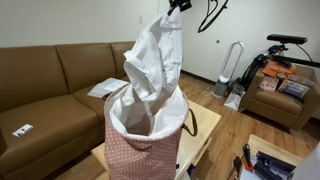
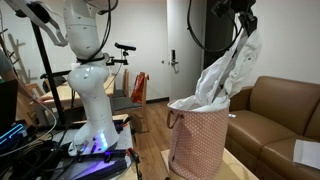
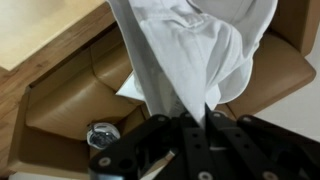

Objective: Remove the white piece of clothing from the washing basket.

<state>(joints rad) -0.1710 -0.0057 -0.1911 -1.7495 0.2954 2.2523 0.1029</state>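
Observation:
I should pull the clothing's lower end [image 2: 207, 98] over the basket's rim and down beside the basket [image 2: 236, 167], because it is still inside the basket even though my gripper is high.
The white piece of clothing [image 1: 153, 60] hangs stretched upward out of the pink dotted washing basket [image 1: 140, 150], its lower end still inside the white-lined rim. In an exterior view the cloth [image 2: 225, 70] rises above the basket [image 2: 198, 145]. My gripper [image 1: 176, 8] is at the top of the frame, shut on the cloth's upper end; it also shows in an exterior view [image 2: 242, 22]. In the wrist view the black fingers [image 3: 192, 118] pinch the white cloth [image 3: 195, 45] between them.
The basket stands on a light wooden table [image 1: 205, 135]. A brown leather sofa [image 1: 45, 85] with papers on it lies behind. An armchair with boxes [image 1: 285, 95], a fan and some dark equipment stand to the side. The robot base [image 2: 95, 90] is nearby.

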